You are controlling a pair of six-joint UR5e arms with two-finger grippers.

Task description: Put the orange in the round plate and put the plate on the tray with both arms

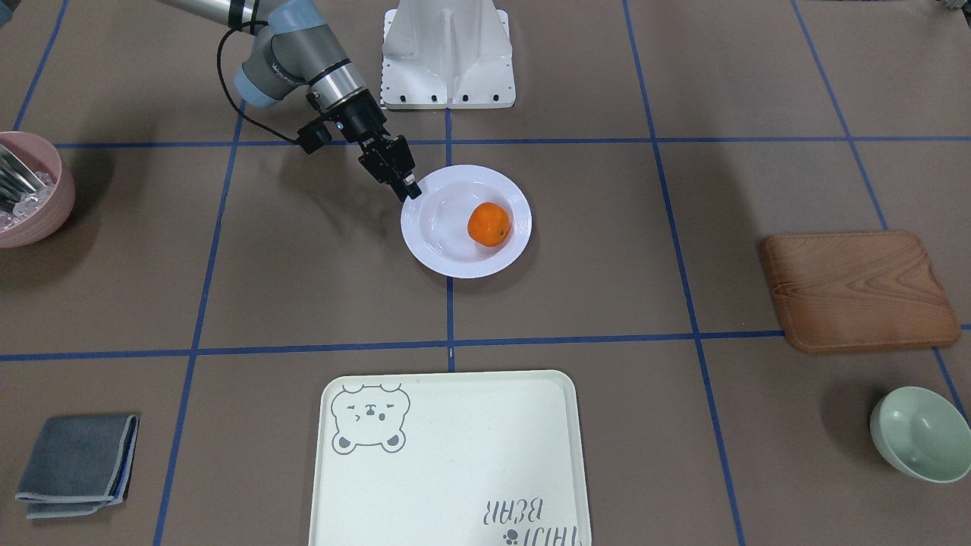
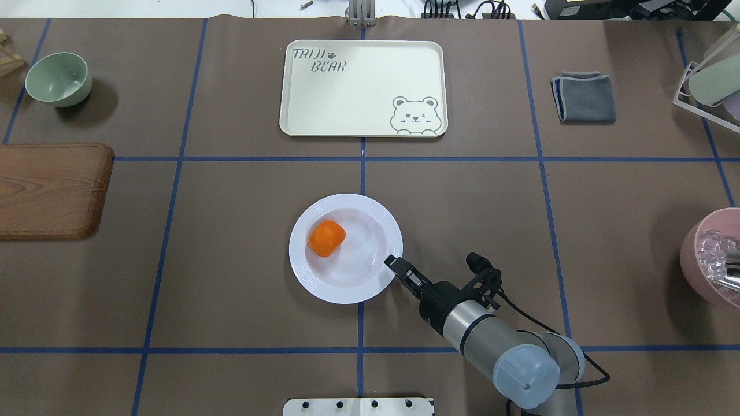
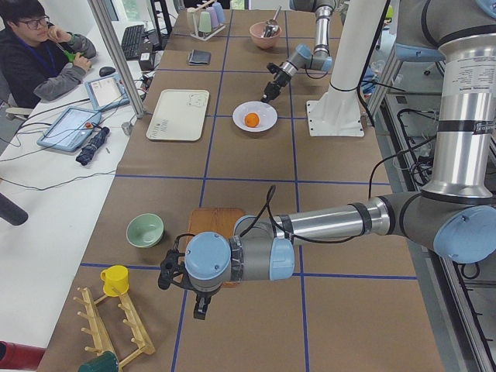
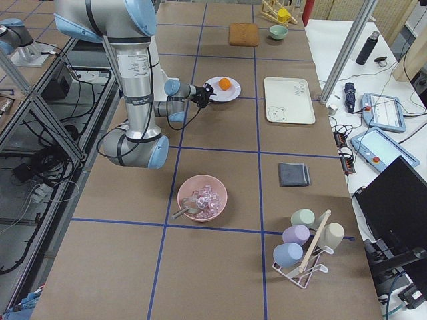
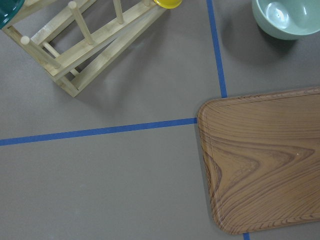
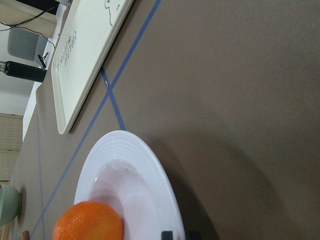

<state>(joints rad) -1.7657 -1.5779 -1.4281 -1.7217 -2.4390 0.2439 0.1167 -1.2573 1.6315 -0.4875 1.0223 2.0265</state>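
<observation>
My right fingers catch only the plate rim's outer edge; next I open, reach deeper and close before lifting.
The orange (image 1: 488,224) lies inside the round plate (image 1: 425,250), left of its middle in the overhead view (image 2: 326,238). The plate rests on the table in front of the robot base. My right gripper (image 1: 410,191) is at the plate's near right rim (image 2: 381,283), with its jaws close together over the rim, shut on it. The right wrist view shows the rim (image 6: 150,165) running between the two fingertips. The tray (image 2: 347,98) lies beyond the plate with nothing on it. My left gripper (image 3: 203,310) hangs over the table's left end near the wooden board; I cannot tell whether it is open or shut.
A wooden board (image 1: 857,292) and a pale green bowl (image 1: 919,432) sit on the robot's left. On its right are a pink bowl (image 1: 30,189) holding ice and a folded grey cloth (image 1: 76,464). A wooden rack (image 5: 85,45) stands at the left end, and a person (image 3: 31,46) sits beyond the table's far side, toward the right end.
</observation>
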